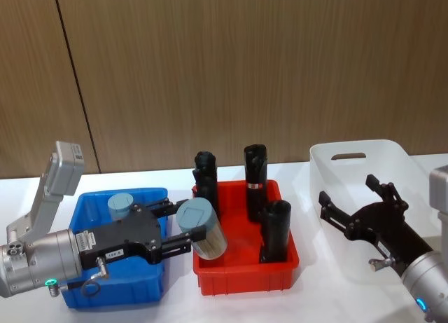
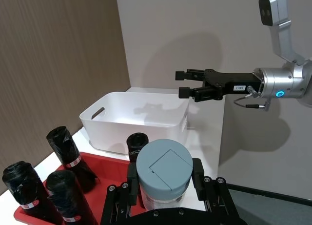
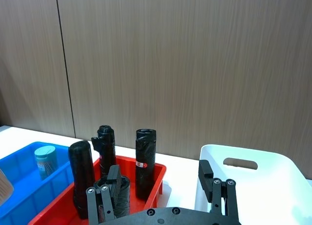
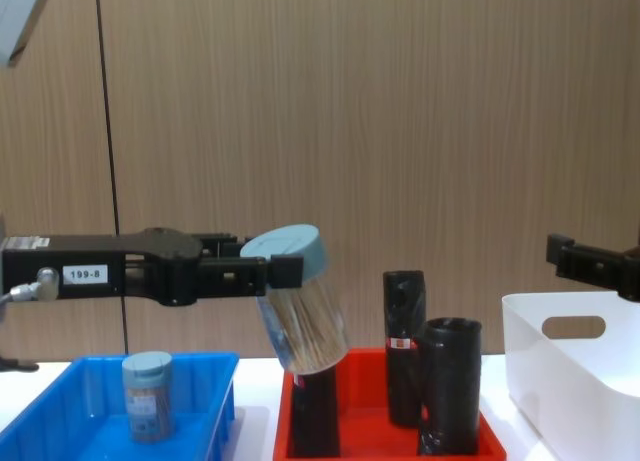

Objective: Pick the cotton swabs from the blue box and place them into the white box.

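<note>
My gripper will carry the tilted tub [image 4: 305, 321], and the whole tub will come along with its lid shut, because the pale blue lid [image 4: 288, 247] sits flush on the tub.
My left gripper [image 1: 187, 221] is shut on one tub of cotton swabs [image 1: 203, 228], held tilted and raised above the edge between the blue box [image 1: 112, 298] and the red bin [image 1: 245, 277]. The chest view shows this tub [image 4: 300, 316] with its bottom end near the height of the bins' rims. Its pale lid [image 2: 164, 169] sits between the jaws in the left wrist view. Another tub of cotton swabs [image 1: 120, 206] stands upright in the blue box. The white box [image 1: 329, 176] is at the right. My right gripper [image 1: 348, 188] hovers open over the white box with nothing between its fingers.
Four tall black rolls [image 1: 255, 179] stand in the red bin between the two boxes. A wood-panelled wall rises behind the white table [image 1: 175, 305]. The red bin lies between the held tub and the white box [image 2: 136, 112].
</note>
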You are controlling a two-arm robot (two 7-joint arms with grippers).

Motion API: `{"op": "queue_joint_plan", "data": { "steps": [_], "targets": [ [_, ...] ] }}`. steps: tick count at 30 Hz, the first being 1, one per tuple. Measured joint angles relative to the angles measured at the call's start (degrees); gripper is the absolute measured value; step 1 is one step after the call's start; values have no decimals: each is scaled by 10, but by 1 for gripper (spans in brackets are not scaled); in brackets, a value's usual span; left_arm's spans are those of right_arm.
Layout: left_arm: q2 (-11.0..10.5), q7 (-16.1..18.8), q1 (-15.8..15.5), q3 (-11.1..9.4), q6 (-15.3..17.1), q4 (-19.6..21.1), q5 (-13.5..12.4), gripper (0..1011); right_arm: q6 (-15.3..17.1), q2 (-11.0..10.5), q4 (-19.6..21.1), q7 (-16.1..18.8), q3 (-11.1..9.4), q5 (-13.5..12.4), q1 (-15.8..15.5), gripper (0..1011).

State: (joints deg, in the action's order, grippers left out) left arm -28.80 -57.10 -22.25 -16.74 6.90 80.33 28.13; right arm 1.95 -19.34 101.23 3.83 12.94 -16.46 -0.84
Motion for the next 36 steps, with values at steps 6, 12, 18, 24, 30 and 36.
{"op": "queue_joint_plan", "data": {
  "steps": [6, 12, 18, 24, 30, 36],
  "targets": [
    [-1, -7, -1, -1, 0, -2, -1, 660, 0, 0, 0, 2, 0, 0, 0, 1002],
    [-2, -11, -2, -1, 0, -2, -1, 660, 0, -2, 1, 13, -1, 0, 0, 1002],
    [-3, -14, -2, -1, 0, -3, -2, 660, 6, -8, 3, 36, -4, -4, 1, 1002],
    [-3, -16, -3, -2, 0, -3, -2, 660, 20, -16, 5, 66, -8, -13, 4, 1001],
    [-3, -16, -3, -2, 0, -4, -2, 660, 38, -25, 7, 106, -11, -24, 9, 1002],
    [-3, -17, -3, -2, 0, -4, -2, 660, 61, -35, 7, 159, -13, -31, 20, 1002]
  ]
}}
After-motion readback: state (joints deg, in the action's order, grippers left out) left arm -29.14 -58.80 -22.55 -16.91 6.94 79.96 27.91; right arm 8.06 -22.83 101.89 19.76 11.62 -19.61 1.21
